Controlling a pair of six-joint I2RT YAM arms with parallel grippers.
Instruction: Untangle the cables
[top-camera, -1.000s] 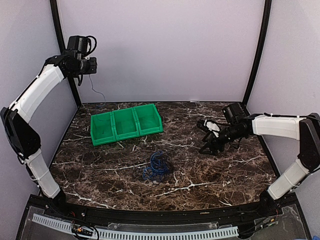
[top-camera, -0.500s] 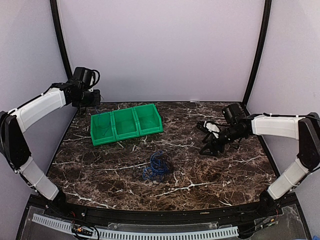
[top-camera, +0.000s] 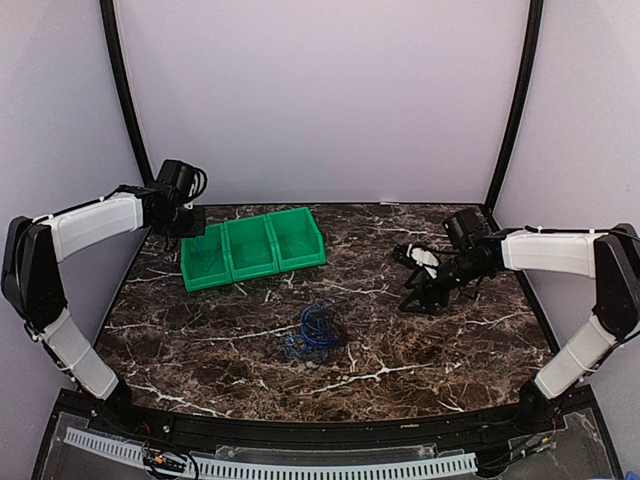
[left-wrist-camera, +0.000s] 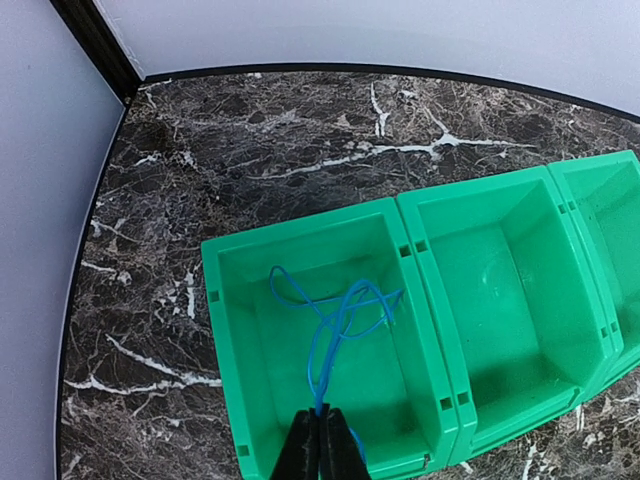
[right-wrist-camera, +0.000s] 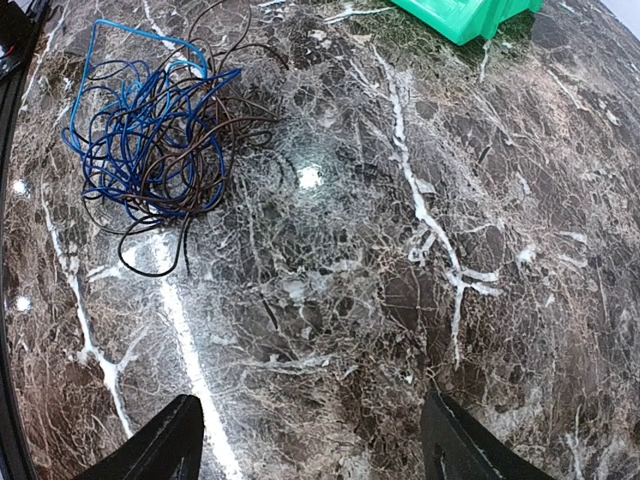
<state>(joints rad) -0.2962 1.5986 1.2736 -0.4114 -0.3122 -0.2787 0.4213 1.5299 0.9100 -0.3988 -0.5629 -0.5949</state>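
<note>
The thin blue cable's loops (left-wrist-camera: 354, 296) are hanging within the sides of the green bin's end section (top-camera: 206, 262), so the robot's left gripper should keep going down until its fingers are inside, then let go.
A tangled bunch of blue and black cables (top-camera: 313, 332) lies on the marble table, near its middle. The right wrist view shows the cables (right-wrist-camera: 150, 130) at upper left. My left gripper (top-camera: 186, 214) hovers over the left compartment of the green bin (top-camera: 255, 272). It is shut on a separate thin blue cable (left-wrist-camera: 335, 320), pinched at the fingertips of the left gripper (left-wrist-camera: 322, 420). That cable's loops hang down into the left compartment. My right gripper (top-camera: 415, 295) stands open low over bare table, right of the bunch. Nothing lies between the fingers of the right gripper (right-wrist-camera: 310, 420).
The green bin (left-wrist-camera: 410, 240) has three compartments and sits at the back left; its middle and right compartments hold nothing. One corner of the bin (right-wrist-camera: 465, 15) shows at the top of the right wrist view. Black corner posts and grey walls close in the table.
My left arm has come down from high beside the back-left post to just above the bin's left compartment, carrying the blue cable. The right arm has barely moved.
</note>
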